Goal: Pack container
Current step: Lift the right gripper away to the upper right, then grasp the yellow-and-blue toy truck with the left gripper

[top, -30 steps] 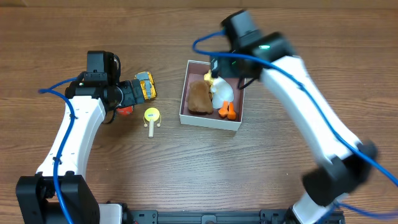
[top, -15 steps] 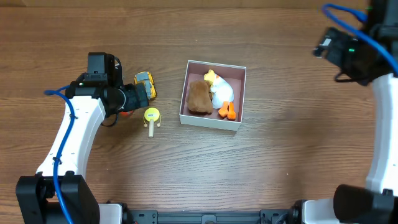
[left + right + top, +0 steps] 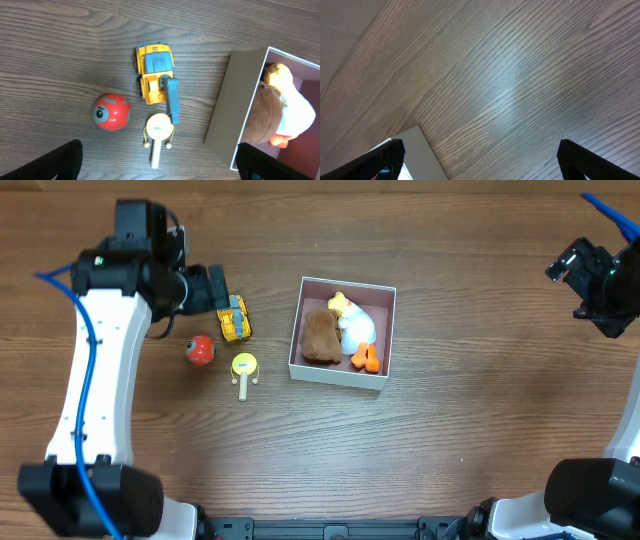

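Observation:
The yellow toy truck is on the other side of the container from my right gripper, so my left gripper should pick up the truck and lay it along the container's near side.
The container, a white-walled box with a pink inside, sits mid-table and holds a brown plush and a white duck. To its left on the table lie a yellow toy truck, a red ball and a yellow rattle. My left gripper is open and empty, high above and behind the truck. Its wrist view shows the truck, ball, rattle and container wall between the wide-spread fingers. My right gripper is open and empty at the far right.
The right wrist view shows bare wood between the fingers, with a pale flat corner at the lower left. The truck's blue arm points toward the rattle. Wood table surrounds the container on all sides.
My right arm swung from over the container to the far right edge. My left arm rose and pulled back to the upper left, uncovering the red ball on the table.

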